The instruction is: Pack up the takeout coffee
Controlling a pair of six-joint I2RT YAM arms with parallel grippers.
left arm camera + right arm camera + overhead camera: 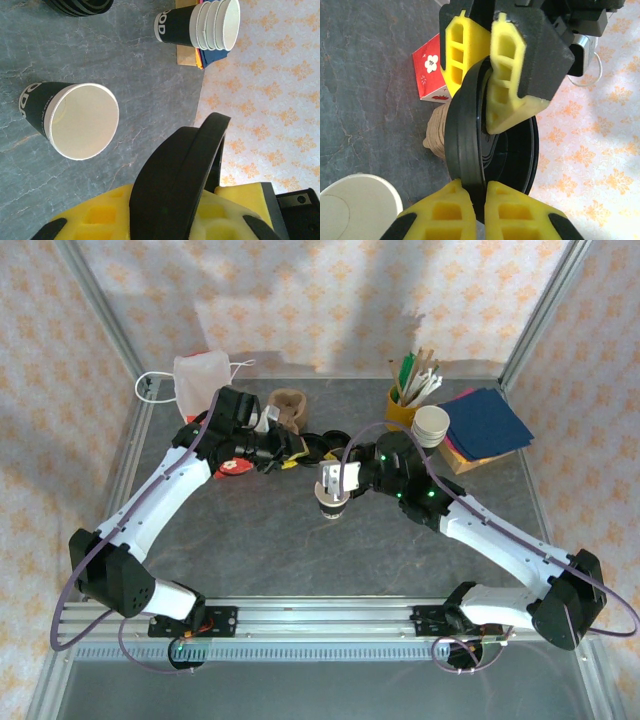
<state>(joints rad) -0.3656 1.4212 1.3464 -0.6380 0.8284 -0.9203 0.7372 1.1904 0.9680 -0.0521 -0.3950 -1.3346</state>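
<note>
My left gripper is clamped on the black lid's far rim [479, 75]. It should let go and move away before my right gripper takes the lid to the paper cup [332, 505].
The takeout coffee's paper cup [332, 502], dark outside and white inside, stands open and upright mid-table; it also appears as the cup [75, 120] and as a white rim [357, 205]. Its round black lid [470, 145] hangs on edge above the table, pinched from both ends. My right gripper [474, 187] is shut on the lid's lower rim. My left gripper [475, 107] clamps the opposite rim, with a second black lid [522, 155] just behind. In the left wrist view the lid [185, 170] sits between the left gripper's [175, 212] yellow fingers. Both grippers meet behind the cup [305, 460].
A stack of paper cups [432, 425] and a yellow cup of stirrers [405, 400] stand at the back right beside blue napkins [485, 422]. A white bag [205, 375] and brown sleeve [290, 405] lie at the back left. A red packet [431, 75] lies under the left gripper.
</note>
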